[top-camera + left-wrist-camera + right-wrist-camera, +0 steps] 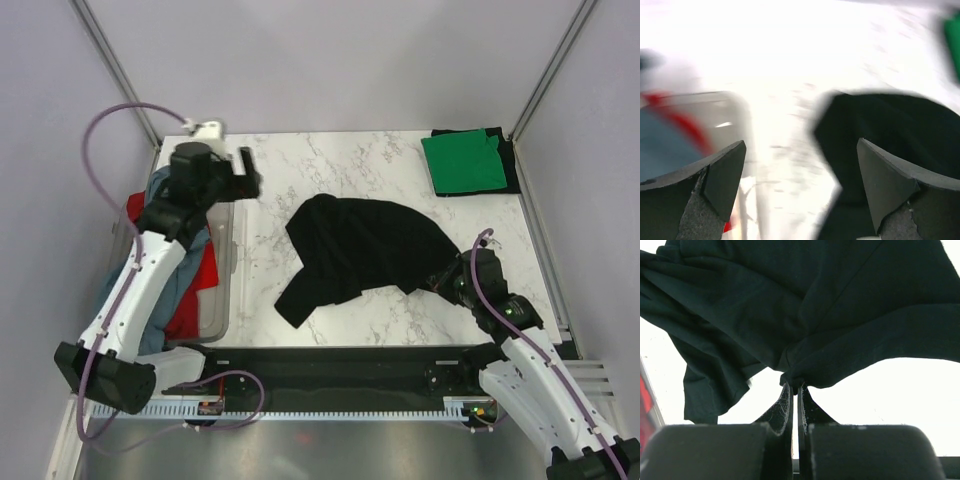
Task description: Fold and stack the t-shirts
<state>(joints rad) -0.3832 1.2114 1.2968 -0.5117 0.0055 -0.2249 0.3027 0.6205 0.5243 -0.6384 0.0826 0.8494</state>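
The crumpled black t-shirt's edge is held by my right gripper alone, so my left gripper should turn back and grab the loose near corner before the t-shirt is spread wide.
A crumpled black t-shirt lies in the middle of the marble table. My right gripper is shut on its near right edge; in the right wrist view the black t-shirt bunches at the fingertips of that gripper. My left gripper hovers open above the table's left part, past the bin; in its wrist view the left gripper holds nothing, with the black t-shirt beyond it. A folded green t-shirt lies on a black one at the far right corner. Red and grey-blue t-shirts fill the bin.
The translucent grey plastic bin stands along the table's left edge, under the left arm. Metal frame posts rise at the far corners. A black rail runs along the near edge between the arm bases.
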